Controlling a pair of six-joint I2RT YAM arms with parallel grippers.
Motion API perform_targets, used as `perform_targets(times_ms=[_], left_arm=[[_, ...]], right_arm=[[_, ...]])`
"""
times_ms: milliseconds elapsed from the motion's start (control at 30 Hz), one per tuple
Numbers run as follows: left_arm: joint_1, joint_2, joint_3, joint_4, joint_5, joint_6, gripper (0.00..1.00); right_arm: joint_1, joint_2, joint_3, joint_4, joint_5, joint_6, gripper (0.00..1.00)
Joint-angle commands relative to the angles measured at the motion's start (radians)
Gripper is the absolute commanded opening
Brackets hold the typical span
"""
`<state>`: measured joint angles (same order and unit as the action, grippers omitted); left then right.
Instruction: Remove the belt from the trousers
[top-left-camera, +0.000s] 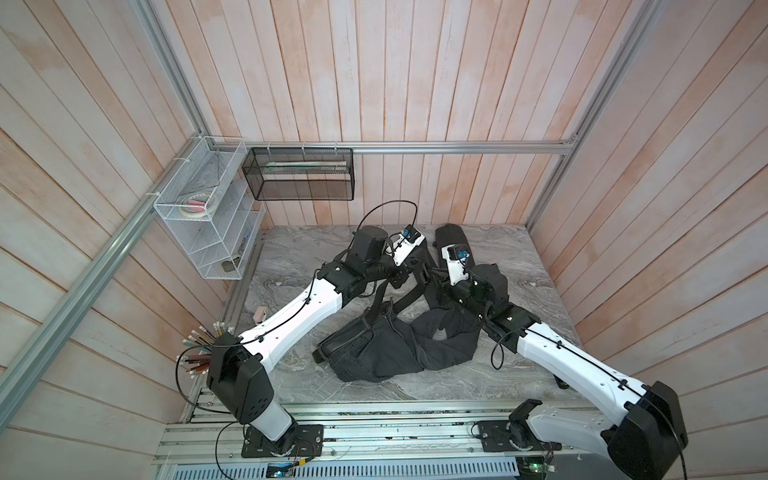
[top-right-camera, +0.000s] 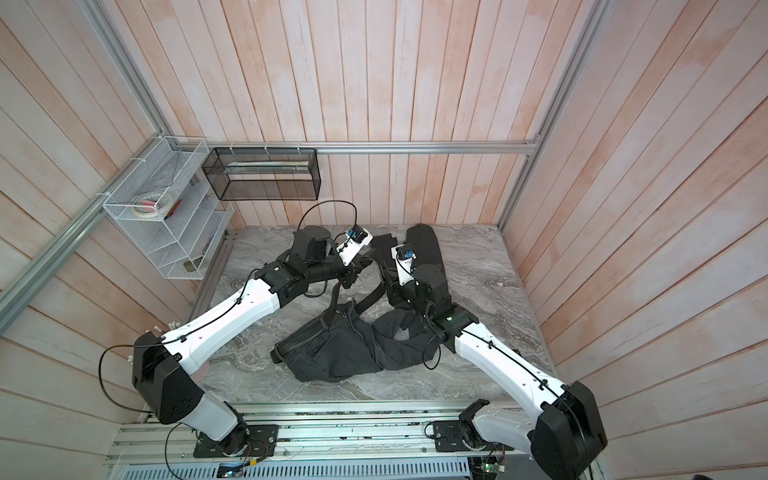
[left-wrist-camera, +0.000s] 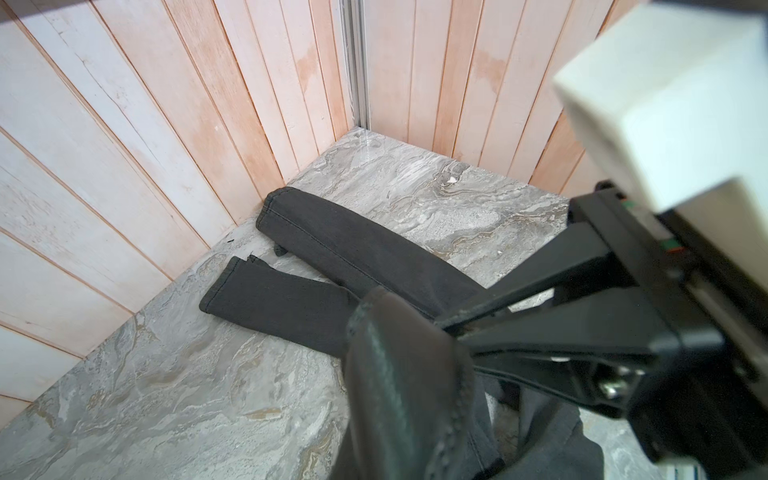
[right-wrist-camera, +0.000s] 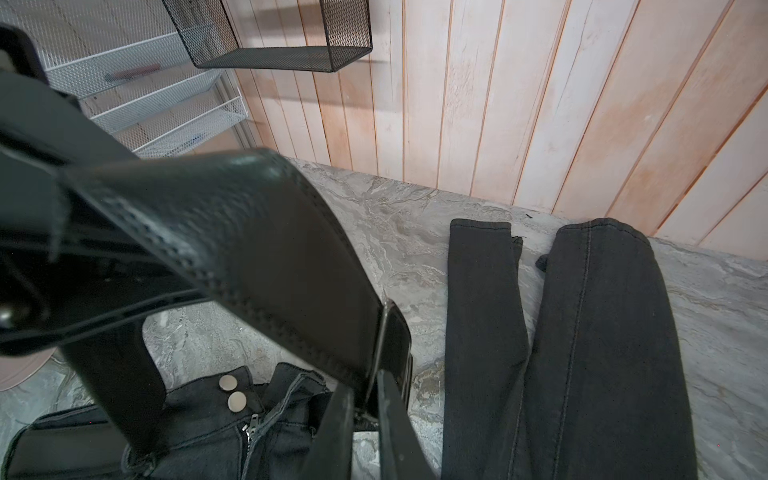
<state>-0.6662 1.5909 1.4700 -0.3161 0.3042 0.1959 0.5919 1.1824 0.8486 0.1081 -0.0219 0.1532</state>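
Note:
My left gripper should back away, release the strap and come in close beside the buckle (right-wrist-camera: 396, 332), as the strap bows up (right-wrist-camera: 268, 236) from the buckle toward that gripper.
The black trousers (top-left-camera: 386, 349) lie crumpled mid-table, waist to the front left and open fly with metal buttons (right-wrist-camera: 232, 392) facing up. Both legs (right-wrist-camera: 602, 332) run to the back wall. The black leather belt (top-left-camera: 378, 299) rises off the waist in two strands to the grippers, which meet above the table's middle. My left gripper (top-left-camera: 415, 272) is shut on the strap (left-wrist-camera: 395, 374), which hides its jaws in the left wrist view. My right gripper (right-wrist-camera: 365, 411) is shut on the belt at its dark buckle (right-wrist-camera: 395, 345). The rest of the belt still circles the waistband (top-right-camera: 291, 345).
A white wire rack (top-left-camera: 208, 216) and a black mesh basket (top-left-camera: 299, 174) hang on the walls at the back left. A cup of pencils (top-left-camera: 203, 340) and a small pink object (top-left-camera: 259, 313) sit by the left arm. Wooden walls enclose the marble table (top-left-camera: 519, 257).

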Motion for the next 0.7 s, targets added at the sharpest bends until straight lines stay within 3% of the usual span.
perform_targets(times_ms=[0, 533, 600, 667], left_arm=[[0.002, -0.103, 0.052, 0.133, 0.111, -0.044, 0.00], [0.044, -0.095, -0.016, 0.204, 0.128, -0.106, 0.00], [0.056, -0.091, -0.030, 0.218, 0.140, -0.123, 0.00], [0.066, -0.087, -0.048, 0.234, 0.145, -0.135, 0.00]], right_arm=[[-0.040, 0.042, -0.059, -0.081, 0.030, 0.031, 0.14], [-0.049, 0.020, -0.103, -0.048, 0.047, 0.057, 0.15], [-0.056, 0.019, -0.103, -0.061, 0.094, 0.095, 0.22], [-0.083, 0.022, -0.104, -0.078, 0.110, 0.151, 0.37]])
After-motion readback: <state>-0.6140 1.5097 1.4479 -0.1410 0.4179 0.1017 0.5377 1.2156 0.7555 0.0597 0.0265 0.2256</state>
